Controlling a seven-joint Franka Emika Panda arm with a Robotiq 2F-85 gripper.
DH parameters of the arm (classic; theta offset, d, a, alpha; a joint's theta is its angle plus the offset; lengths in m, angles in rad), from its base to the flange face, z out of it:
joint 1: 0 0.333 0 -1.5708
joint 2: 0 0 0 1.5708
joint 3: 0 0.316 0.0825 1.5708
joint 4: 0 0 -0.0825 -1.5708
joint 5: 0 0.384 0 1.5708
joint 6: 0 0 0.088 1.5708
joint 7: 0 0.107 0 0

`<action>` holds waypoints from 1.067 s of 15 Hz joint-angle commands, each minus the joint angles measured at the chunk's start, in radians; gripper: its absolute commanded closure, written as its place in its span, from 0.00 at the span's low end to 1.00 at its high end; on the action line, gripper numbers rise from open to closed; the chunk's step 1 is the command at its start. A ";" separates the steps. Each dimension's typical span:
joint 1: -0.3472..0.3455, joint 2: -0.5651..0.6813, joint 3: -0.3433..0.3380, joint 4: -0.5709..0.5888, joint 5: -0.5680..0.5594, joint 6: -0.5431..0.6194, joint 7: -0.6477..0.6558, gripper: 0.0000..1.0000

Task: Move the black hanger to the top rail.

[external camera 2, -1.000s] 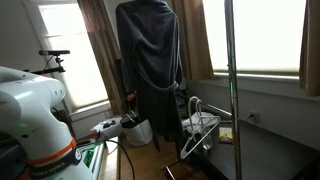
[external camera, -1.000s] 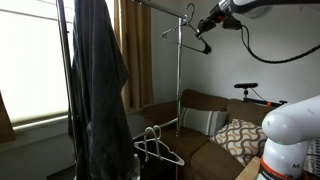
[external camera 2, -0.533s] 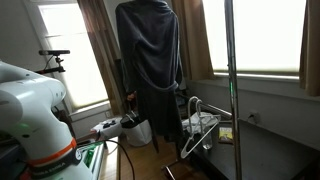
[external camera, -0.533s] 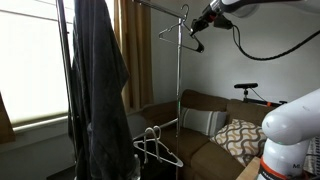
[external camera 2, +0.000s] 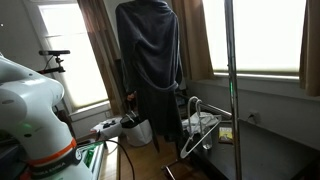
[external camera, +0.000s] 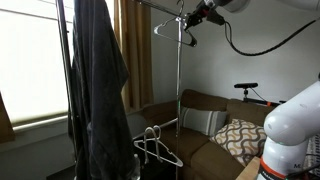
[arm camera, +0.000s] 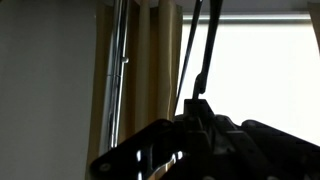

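The black hanger's hook end [external camera: 181,10] is up at the top rail [external camera: 160,8] and its body is below. My gripper should keep guiding the hanger until the rail carries it, then let go.
In an exterior view my gripper [external camera: 193,17] is high up beside the upper end of the chrome rack, shut on the black hanger [external camera: 170,25]. The hanger hangs tilted just below the top rail [external camera: 150,5], close to the rack's upright post [external camera: 179,75]. I cannot tell whether its hook touches the rail. In the wrist view the hanger's thin dark rods [arm camera: 203,45] rise from between my dark fingers [arm camera: 200,122], against a bright window. The gripper is out of view in the exterior view that shows the robot base.
A dark garment [external camera: 95,80] hangs on the rack and also shows in the second exterior view [external camera 2: 150,50]. Pale hangers [external camera: 155,148] hang on the lower bar. A sofa [external camera: 205,105] with a patterned cushion [external camera: 240,135] stands behind. Curtains and a chrome pole [arm camera: 120,70] are nearby.
My gripper has moved up and to the left with the black hanger, closer to the top rail. Nothing else has moved.
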 commanded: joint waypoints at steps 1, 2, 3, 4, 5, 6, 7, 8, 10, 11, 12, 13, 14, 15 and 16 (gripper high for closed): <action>0.024 0.122 -0.017 0.172 0.026 -0.073 0.009 0.98; 0.026 0.157 -0.027 0.219 0.033 -0.094 0.004 0.98; 0.027 0.188 -0.035 0.263 0.042 -0.120 -0.002 0.98; 0.025 0.220 -0.042 0.304 0.050 -0.140 -0.002 0.98; 0.020 0.253 -0.048 0.345 0.055 -0.168 -0.001 0.98; 0.020 0.286 -0.057 0.381 0.066 -0.195 -0.004 0.98; 0.018 0.316 -0.065 0.415 0.078 -0.218 -0.005 0.98; 0.015 0.348 -0.070 0.449 0.089 -0.237 -0.002 0.98; 0.009 0.399 -0.083 0.514 0.122 -0.271 0.001 0.98; 0.006 0.420 -0.089 0.543 0.137 -0.288 -0.001 0.98; 0.001 0.438 -0.093 0.567 0.146 -0.310 -0.002 0.98; -0.005 0.453 -0.098 0.589 0.158 -0.329 0.001 0.98; -0.012 0.464 -0.102 0.603 0.165 -0.353 0.000 0.98; -0.019 0.470 -0.104 0.616 0.166 -0.377 0.003 0.98; -0.025 0.472 -0.106 0.619 0.172 -0.399 0.004 0.79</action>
